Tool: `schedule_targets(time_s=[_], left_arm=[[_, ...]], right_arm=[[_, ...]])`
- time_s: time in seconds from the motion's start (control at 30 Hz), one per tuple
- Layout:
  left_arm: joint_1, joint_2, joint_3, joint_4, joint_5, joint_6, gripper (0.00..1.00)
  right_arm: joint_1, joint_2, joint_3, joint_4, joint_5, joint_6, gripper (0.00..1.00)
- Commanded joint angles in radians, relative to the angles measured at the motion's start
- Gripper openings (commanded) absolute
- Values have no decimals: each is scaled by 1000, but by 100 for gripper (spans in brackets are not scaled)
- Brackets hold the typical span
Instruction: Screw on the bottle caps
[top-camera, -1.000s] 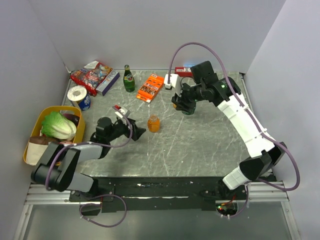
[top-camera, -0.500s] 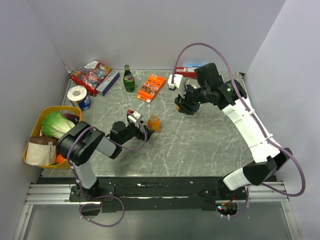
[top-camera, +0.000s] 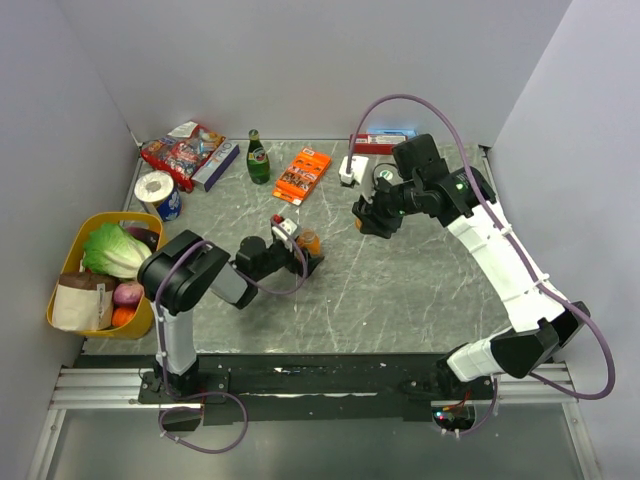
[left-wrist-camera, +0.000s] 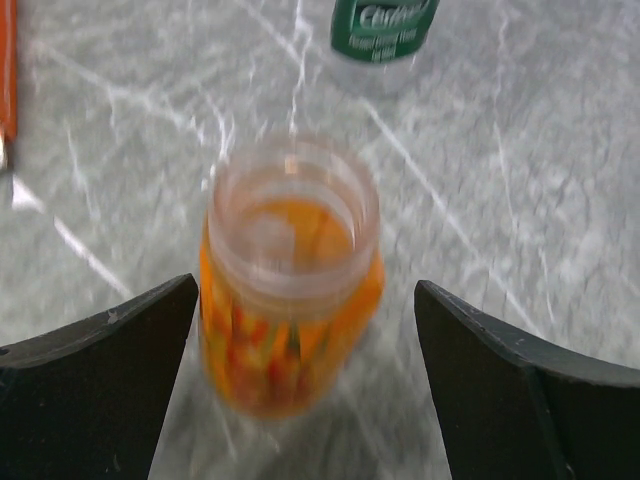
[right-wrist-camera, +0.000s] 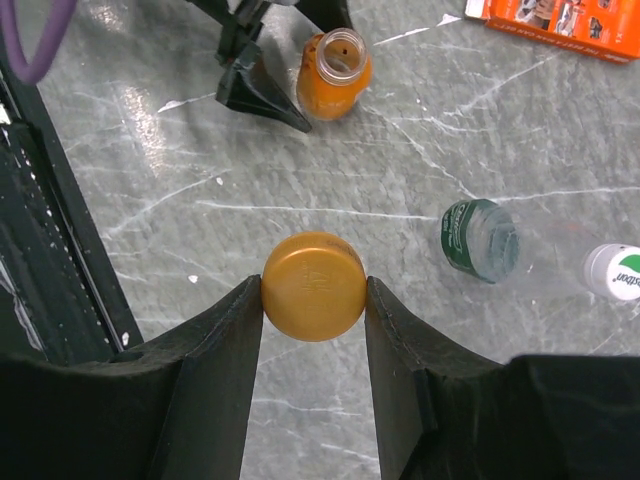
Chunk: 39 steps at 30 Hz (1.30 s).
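Note:
I can see a pale patch (left-wrist-camera: 270, 234) through the bottle's clear opening, down inside the orange sides. The orange bottle (top-camera: 310, 242) should be empty when I lift it.
The orange bottle (left-wrist-camera: 290, 275) stands uncapped on the marble table between the fingers of my open left gripper (left-wrist-camera: 305, 300). Its left side is close to one finger and there is a gap on the right. From above, the orange bottle (top-camera: 308, 243) shows at the tip of the left gripper (top-camera: 303, 256). My right gripper (right-wrist-camera: 313, 290) is shut on the orange-brown cap (right-wrist-camera: 313, 285), held above the table to the right of that bottle (right-wrist-camera: 335, 62). The clear bottle with a green label (right-wrist-camera: 480, 240) and the whitish cap (right-wrist-camera: 615, 272) lie beyond.
A yellow basket (top-camera: 75, 262) of vegetables sits at the left edge. Along the back stand a tall green glass bottle (top-camera: 258, 158), an orange packet (top-camera: 301, 174), a snack bag (top-camera: 182, 148), a blue and white can (top-camera: 157, 188) and a white box (top-camera: 348, 168).
The left arm has reached to the right, and its open fingers now flank the orange bottle. The right gripper, still holding the orange-brown cap, has shifted slightly right.

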Motion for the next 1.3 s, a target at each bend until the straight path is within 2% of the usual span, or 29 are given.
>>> schedule_targets(time_s=[0.0, 0.23, 0.4, 0.8, 1.07, 1.2, 1.27], left_arm=[[-6, 23, 97, 4, 57, -29, 96], [-22, 26, 82, 10, 48, -7, 96], [-24, 32, 85, -66, 10, -10, 96], [-36, 50, 18, 51, -71, 16, 99], [-41, 63, 54, 28, -24, -10, 87], [-53, 82, 71, 37, -47, -32, 85], [-59, 90, 84, 34, -38, -29, 79]], right_arm=[[-13, -32, 3, 33, -27, 30, 28], [-24, -33, -8, 51, -32, 36, 28], [-28, -24, 1, 54, -35, 45, 28], [-31, 17, 42, 43, -35, 52, 28], [-30, 42, 64, 37, -41, 50, 28], [-30, 42, 59, 34, -38, 50, 28], [-31, 39, 53, 36, -36, 53, 28]])
